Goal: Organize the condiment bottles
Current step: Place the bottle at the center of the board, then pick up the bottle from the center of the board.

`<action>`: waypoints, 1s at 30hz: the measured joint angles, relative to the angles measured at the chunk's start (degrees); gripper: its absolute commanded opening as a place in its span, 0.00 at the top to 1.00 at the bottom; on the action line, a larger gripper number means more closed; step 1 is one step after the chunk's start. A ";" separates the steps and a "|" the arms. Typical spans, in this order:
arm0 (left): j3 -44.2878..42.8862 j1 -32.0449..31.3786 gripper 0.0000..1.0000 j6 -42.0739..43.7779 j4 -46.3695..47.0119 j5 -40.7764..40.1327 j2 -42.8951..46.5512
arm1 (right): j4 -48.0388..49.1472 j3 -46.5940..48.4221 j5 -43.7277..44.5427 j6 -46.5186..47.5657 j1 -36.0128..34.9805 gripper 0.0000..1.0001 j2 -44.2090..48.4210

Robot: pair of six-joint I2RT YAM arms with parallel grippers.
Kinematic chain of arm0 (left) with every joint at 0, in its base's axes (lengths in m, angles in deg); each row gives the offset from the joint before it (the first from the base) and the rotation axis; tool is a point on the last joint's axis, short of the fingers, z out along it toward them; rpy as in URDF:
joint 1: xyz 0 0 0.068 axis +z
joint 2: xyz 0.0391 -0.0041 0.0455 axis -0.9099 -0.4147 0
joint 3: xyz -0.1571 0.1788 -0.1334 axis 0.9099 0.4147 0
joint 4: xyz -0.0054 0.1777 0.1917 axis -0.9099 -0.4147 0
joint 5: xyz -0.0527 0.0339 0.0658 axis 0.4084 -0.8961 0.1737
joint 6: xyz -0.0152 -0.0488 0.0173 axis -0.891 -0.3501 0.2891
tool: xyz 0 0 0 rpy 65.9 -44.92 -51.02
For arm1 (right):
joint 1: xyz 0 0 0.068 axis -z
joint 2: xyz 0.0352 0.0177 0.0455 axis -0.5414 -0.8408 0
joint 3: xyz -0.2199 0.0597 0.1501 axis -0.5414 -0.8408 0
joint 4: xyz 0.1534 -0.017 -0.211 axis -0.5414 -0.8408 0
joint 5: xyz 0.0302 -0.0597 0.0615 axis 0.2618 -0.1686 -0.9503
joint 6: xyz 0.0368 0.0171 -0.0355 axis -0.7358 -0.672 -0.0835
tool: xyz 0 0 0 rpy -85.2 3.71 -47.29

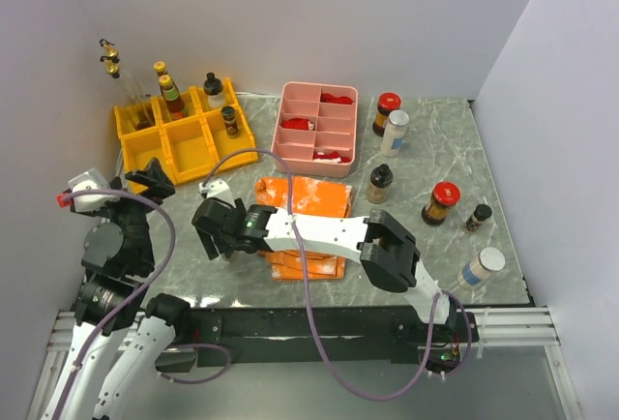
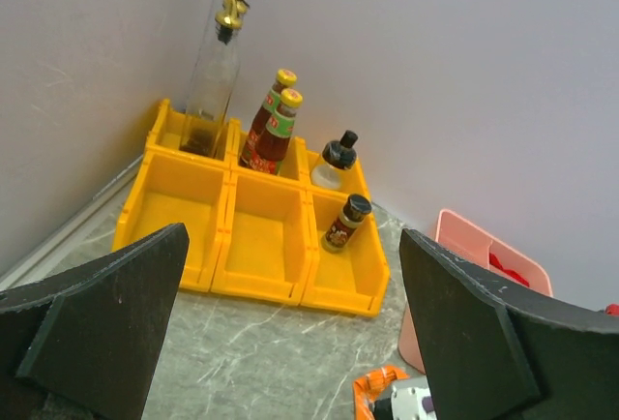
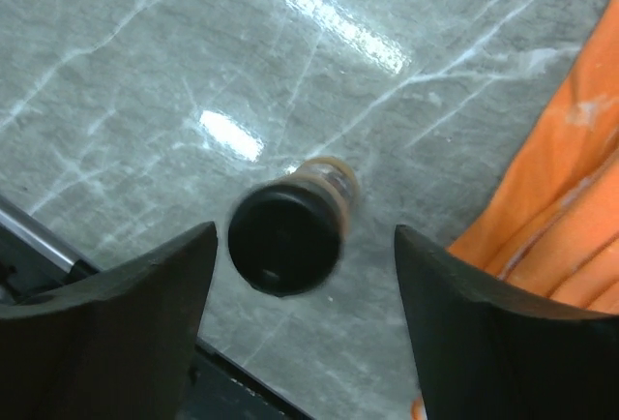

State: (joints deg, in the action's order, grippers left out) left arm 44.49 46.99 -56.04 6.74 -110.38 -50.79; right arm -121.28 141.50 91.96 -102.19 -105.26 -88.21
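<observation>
My right gripper's fingers are around the small black-capped bottle (image 3: 286, 238), so that hand should pull back before my left gripper carries the bottle beside the small dark jar (image 1: 230, 122).
My right gripper (image 1: 208, 231) reaches left across the orange cloth and is open. In the right wrist view a small black-capped bottle (image 3: 329, 176) stands on the marble between the open jaws of that gripper (image 3: 305, 246), closer to the left finger and blurred. The arm hides it from the top view. My left gripper (image 1: 148, 183) is open and empty, in front of the yellow bins (image 1: 184, 149). The bins hold tall clear bottles (image 2: 218, 62), two yellow-capped sauce bottles (image 2: 276, 120), a clear black-capped bottle (image 2: 334, 164) and a small dark jar (image 2: 346, 222). Several jars stand at right, among them a red-capped one (image 1: 441, 202).
A pink divided tray (image 1: 317, 125) with red pieces stands behind the orange folded cloth (image 1: 305, 197). Walls close in at the left, the back and the right. A silver-capped bottle (image 1: 481, 270) stands near the table's front right edge.
</observation>
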 measured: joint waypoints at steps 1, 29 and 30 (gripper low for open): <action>0.00 0.00 0.04 -0.20 0.07 0.17 -0.46 | 0.07 -0.39 0.00 0.13 0.00 0.13 0.22; -6.88 0.07 0.10 -31.15 -39.28 17.18 -24.48 | 3.48 -49.64 12.52 0.94 0.15 0.00 60.78; -6.01 0.02 0.13 -30.97 -39.36 18.53 -23.71 | 3.43 -50.38 13.05 0.98 0.15 0.00 61.81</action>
State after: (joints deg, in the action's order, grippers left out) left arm 38.48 47.02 -87.01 -32.62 -91.85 -74.51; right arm -117.85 91.12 105.01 -101.21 -105.11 -26.40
